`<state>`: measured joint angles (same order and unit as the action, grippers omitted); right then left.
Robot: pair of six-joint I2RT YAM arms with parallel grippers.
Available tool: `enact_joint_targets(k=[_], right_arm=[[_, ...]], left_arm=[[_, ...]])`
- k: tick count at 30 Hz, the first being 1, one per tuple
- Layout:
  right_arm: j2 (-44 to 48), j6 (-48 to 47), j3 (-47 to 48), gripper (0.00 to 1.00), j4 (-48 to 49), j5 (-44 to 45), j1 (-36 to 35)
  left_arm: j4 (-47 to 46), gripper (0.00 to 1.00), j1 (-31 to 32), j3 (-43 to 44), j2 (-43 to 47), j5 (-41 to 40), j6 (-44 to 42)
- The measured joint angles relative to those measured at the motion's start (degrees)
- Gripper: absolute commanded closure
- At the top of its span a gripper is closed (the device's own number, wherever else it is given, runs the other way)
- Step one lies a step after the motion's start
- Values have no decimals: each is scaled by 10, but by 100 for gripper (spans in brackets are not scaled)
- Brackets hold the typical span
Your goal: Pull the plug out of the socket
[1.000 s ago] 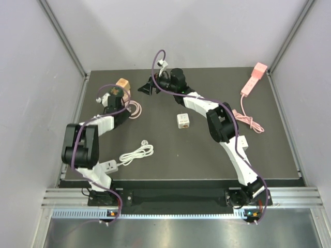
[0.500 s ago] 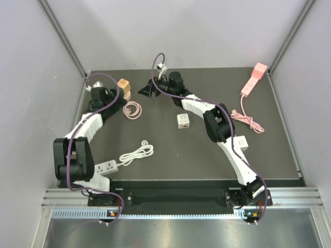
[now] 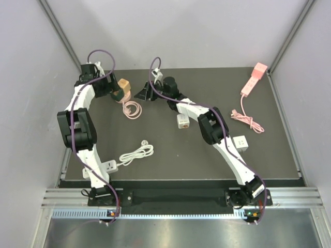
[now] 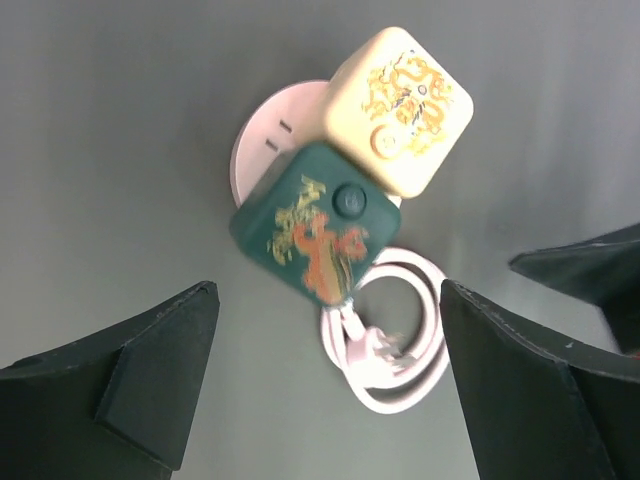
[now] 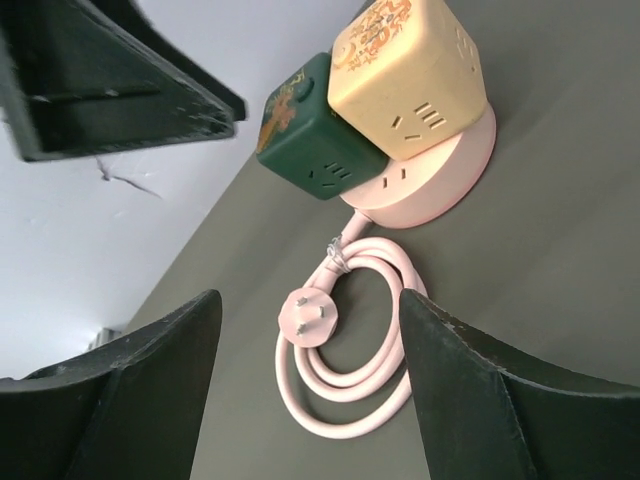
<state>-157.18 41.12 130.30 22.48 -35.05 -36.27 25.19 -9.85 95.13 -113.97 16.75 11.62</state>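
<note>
The pink socket [image 5: 432, 187] lies loose under the slanted green cube, so my left gripper should grip the green cube [image 4: 318, 224] squarely while my right gripper steadies the socket before pulling.
A round pink socket [image 4: 262, 140] lies at the back left of the table with two cube plugs seated in it, a dark green one [image 4: 315, 235] and a cream one [image 4: 400, 110]. Its pink cord [image 4: 385, 345] lies coiled beside it, with its own plug [image 5: 310, 318] loose on the mat. My left gripper [image 3: 111, 89] hovers open just left of the cubes [image 3: 121, 89], holding nothing. My right gripper [image 3: 143, 93] is open on their right side, with the coil [image 5: 345, 370] between its fingers and below them. Green cube [image 5: 315, 125], cream cube [image 5: 410, 75] and socket [image 5: 430, 185] stay together.
A white cube adapter [image 3: 182, 121] sits mid-table and another [image 3: 240, 143] near the right arm. A pink power strip [image 3: 253, 77] with bundled cord [image 3: 247, 120] lies at the back right. A white power strip [image 3: 107, 166] and its cord [image 3: 137, 153] lie front left.
My left gripper has opened wide and drawn back towards the back left corner, baring the green cube. My right gripper has moved left towards the cubes and narrowed slightly.
</note>
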Motion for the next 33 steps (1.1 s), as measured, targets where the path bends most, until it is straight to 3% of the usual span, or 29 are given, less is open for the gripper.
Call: enact_joint_targets(k=[12,20,27,31,33], right_arm=[[0,25,11,29,2,-9,0],[0,29,11,30,2,-11,0],[0,31,11,31,2,-12,1],[0,31,11,32,2,-12,1],[0,33,11,34,2,-11,1]], left_arm=[[-55,2,1,-25,-34,15,-122],[-101,12,2,-28,-66,65,-168],[-119,32,-2,-28,-82,94,-179],[-129,54,1,-34,-81,100,-173],[-157,60,6,-57,-72,94,-165]])
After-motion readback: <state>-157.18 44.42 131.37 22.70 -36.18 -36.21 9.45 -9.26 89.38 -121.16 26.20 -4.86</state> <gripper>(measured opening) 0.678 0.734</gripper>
